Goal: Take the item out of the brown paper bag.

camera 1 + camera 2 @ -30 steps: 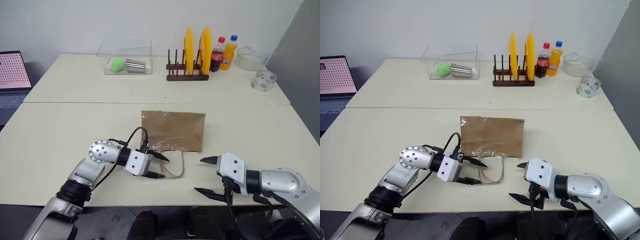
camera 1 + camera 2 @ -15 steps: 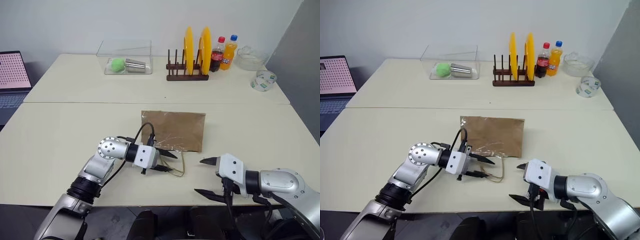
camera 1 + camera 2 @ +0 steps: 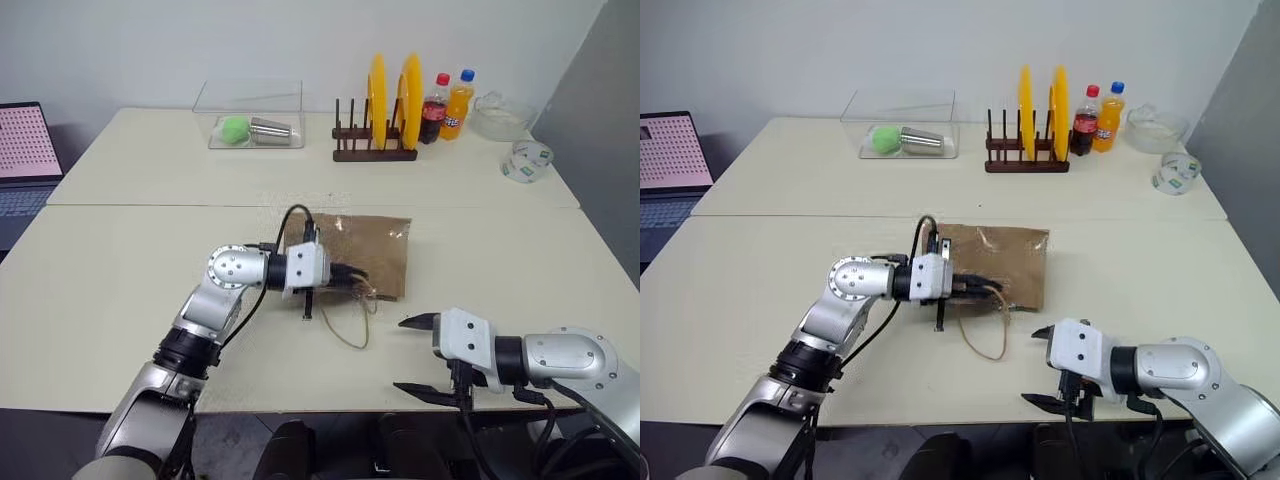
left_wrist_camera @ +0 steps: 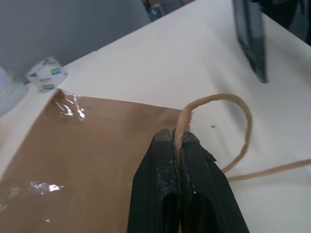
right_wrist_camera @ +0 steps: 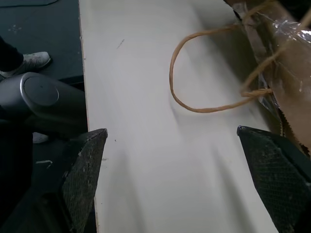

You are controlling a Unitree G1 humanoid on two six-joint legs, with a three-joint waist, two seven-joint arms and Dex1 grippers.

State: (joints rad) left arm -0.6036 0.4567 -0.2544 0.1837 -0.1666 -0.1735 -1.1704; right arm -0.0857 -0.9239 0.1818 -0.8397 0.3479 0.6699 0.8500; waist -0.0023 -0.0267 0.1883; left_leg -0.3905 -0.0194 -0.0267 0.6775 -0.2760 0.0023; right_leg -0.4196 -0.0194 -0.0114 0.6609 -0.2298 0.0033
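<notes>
The free string handle (image 3: 350,345) hangs from the lower edge of the bag's opening, so the brown paper bag (image 3: 385,252) will open wide when I pull on that handle.
The brown paper bag (image 3: 370,252) lies on the near table, its mouth edge toward me and lifted a little. My left gripper (image 3: 362,277) is shut on one tan string handle (image 4: 182,121) at the bag's mouth; the wrist view shows the string pinched between the black fingers (image 4: 160,165). The other handle loop (image 3: 350,325) trails on the table. My right gripper (image 3: 418,354) hovers open at the table's front edge, to the right of the loop, with nothing between its fingers (image 5: 85,165). The item is hidden.
The far table holds a clear box (image 3: 252,115) with a green ball and steel cylinder, a rack with yellow plates (image 3: 390,95), two bottles (image 3: 446,105), a glass bowl (image 3: 497,117) and a tape roll (image 3: 525,160). A laptop (image 3: 25,150) sits at the left.
My left gripper has shut on the string handle and risen toward the bag, lifting the mouth edge. The right gripper has stayed put.
</notes>
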